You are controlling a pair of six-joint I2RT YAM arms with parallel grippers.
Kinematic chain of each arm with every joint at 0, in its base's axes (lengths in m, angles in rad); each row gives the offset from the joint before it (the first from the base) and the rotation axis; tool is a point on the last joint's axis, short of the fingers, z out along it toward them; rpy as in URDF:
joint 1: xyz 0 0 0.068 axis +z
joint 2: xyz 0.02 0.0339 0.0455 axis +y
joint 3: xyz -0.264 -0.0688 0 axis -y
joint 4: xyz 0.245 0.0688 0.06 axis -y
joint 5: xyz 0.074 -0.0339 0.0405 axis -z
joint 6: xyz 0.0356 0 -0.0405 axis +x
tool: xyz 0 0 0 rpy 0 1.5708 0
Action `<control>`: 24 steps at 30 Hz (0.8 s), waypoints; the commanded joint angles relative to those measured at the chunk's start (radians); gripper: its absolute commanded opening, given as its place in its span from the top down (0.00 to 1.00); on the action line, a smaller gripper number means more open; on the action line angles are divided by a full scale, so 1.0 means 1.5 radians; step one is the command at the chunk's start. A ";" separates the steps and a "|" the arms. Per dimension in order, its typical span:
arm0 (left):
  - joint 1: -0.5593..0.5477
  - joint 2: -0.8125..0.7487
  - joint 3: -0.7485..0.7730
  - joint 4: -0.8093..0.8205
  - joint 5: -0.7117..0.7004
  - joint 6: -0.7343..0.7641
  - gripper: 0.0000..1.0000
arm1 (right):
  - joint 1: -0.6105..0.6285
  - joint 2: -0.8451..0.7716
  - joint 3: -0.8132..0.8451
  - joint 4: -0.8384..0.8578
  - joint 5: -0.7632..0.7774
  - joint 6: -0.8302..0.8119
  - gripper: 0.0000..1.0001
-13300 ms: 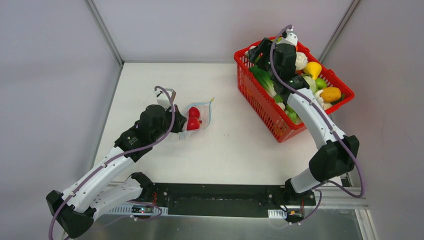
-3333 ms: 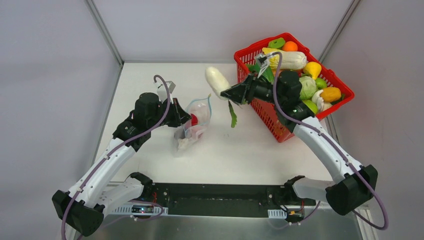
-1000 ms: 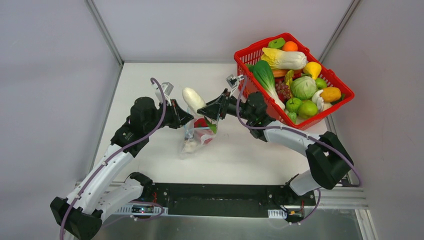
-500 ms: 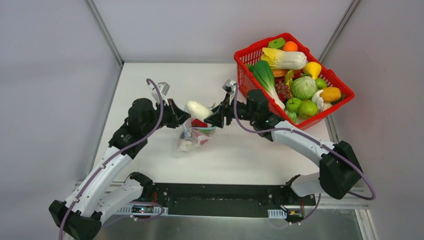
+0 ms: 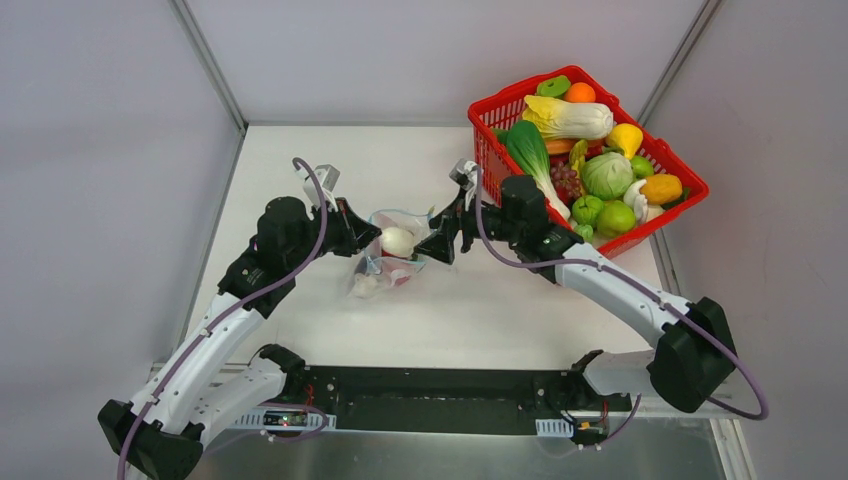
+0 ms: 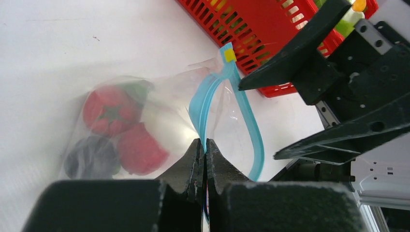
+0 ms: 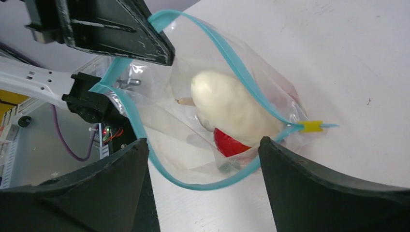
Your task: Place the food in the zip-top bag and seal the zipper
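I should use my right gripper to push the white radish [image 5: 397, 241], which sits too shallow in the bag's opening, deeper into the bag [image 5: 372, 272] before I get more food.
The clear zip-top bag [image 5: 383, 272] is held up with its mouth open. My left gripper [image 5: 367, 238] is shut on the bag's teal zipper [image 6: 209, 101] strip, with the jaws pinched together on it [image 6: 203, 143]. The white radish [image 5: 398, 240] sits in the bag's mouth [image 7: 227, 106], on top of a red tomato [image 7: 231, 143]. Two red tomatoes [image 6: 109, 110] and a dark purple ball [image 6: 92, 159] lie lower in the bag. My right gripper [image 5: 434, 244] is open and empty just right of the mouth [image 7: 203, 145].
A red mesh basket [image 5: 520, 215] at the back right holds several toy vegetables, among them a green cabbage [image 5: 607, 174], a yellow lemon [image 5: 626, 138] and a leafy green [image 5: 528, 152]. Its wall also shows in the left wrist view [image 6: 251, 29], just behind the right gripper.
The right gripper carried the radish from the basket to the bag. It has let go of it, and the radish has dropped into the bag's mouth. The left gripper keeps hold of the zipper.
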 commanded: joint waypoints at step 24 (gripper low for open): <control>0.002 0.039 0.091 -0.087 0.048 0.080 1.00 | 0.041 0.097 0.136 -0.018 -0.020 0.174 0.70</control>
